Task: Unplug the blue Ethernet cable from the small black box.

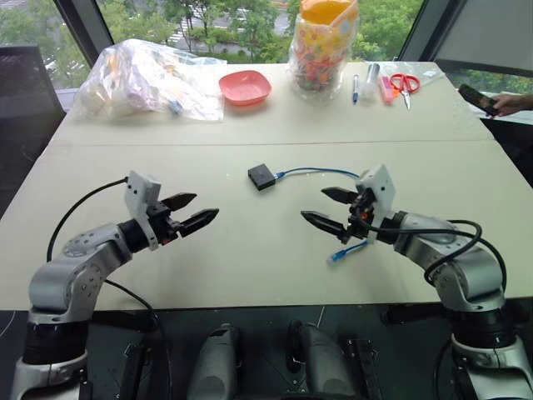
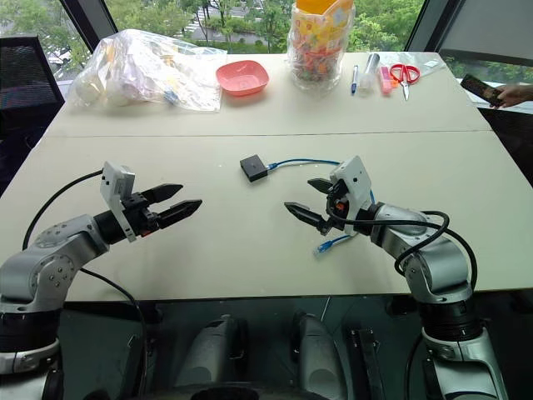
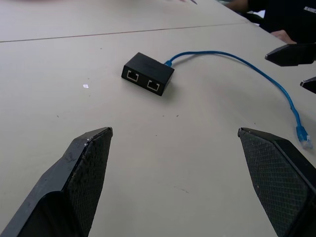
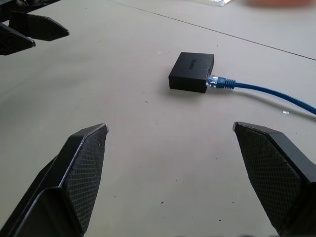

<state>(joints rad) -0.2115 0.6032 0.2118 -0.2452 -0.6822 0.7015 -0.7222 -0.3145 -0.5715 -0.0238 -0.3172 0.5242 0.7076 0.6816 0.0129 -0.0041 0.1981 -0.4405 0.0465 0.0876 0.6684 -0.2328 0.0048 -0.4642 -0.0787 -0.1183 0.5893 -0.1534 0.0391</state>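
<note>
The small black box (image 1: 261,177) is lying flat, and its plugged end points toward my right gripper. My right gripper should lift the box by the plug (image 1: 280,175) before my left gripper takes hold of it.
The small black box (image 1: 261,177) lies flat in the middle of the beige table (image 1: 250,250). In the left wrist view the box (image 3: 148,74) shows two empty ports on one side. The blue Ethernet cable (image 1: 321,172) is plugged into the opposite side of the box (image 4: 191,72), as the cable (image 4: 256,88) shows in the right wrist view. It arcs right behind my right gripper, and its free plug (image 1: 337,256) lies on the table. My left gripper (image 1: 193,211) hovers open, left of the box and nearer me. My right gripper (image 1: 326,207) hovers open to the right, holding nothing.
At the table's far side lie a clear plastic bag of items (image 1: 146,79), a pink bowl (image 1: 245,87), a colourful patterned bag in clear plastic (image 1: 323,52), pens (image 1: 356,87) and red scissors (image 1: 405,86). A person's hand with a phone (image 1: 491,102) shows at the far right.
</note>
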